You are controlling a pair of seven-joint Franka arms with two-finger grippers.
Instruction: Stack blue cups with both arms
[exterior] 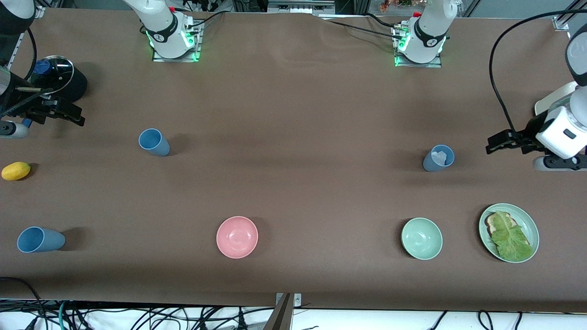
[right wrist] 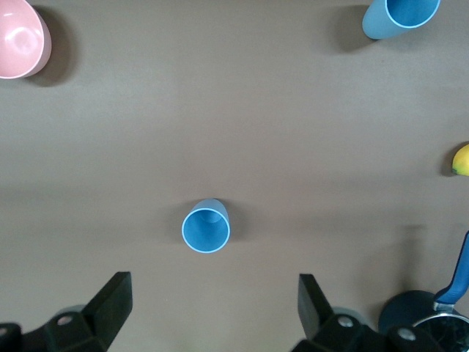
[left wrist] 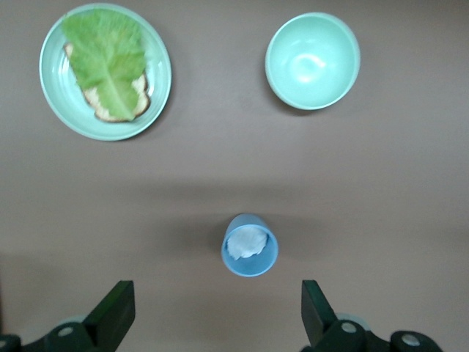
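Observation:
The white thing (exterior: 439, 157) is below the greyer blue cup's rim (exterior: 443, 154). It will ride along inside when I carry the cup.
Three blue cups stand on the brown table. One blue cup (exterior: 153, 141) is toward the right arm's end and shows in the right wrist view (right wrist: 206, 226). A second blue cup (exterior: 39, 239) is nearer the front camera at that end and shows in the right wrist view (right wrist: 399, 18). A greyer blue cup (exterior: 439, 158) with something white inside stands toward the left arm's end and shows in the left wrist view (left wrist: 250, 245). My right gripper (exterior: 77, 117) (right wrist: 214, 287) is open and empty over the table by the black pot. My left gripper (exterior: 493, 146) (left wrist: 217, 293) is open and empty over the table beside the greyer cup.
A black pot with a glass lid (exterior: 57, 78) and a yellow lemon (exterior: 16, 171) sit at the right arm's end. A pink bowl (exterior: 237, 237), a mint-green bowl (exterior: 422, 238) and a green plate (exterior: 531, 224) with bread and lettuce sit near the front edge.

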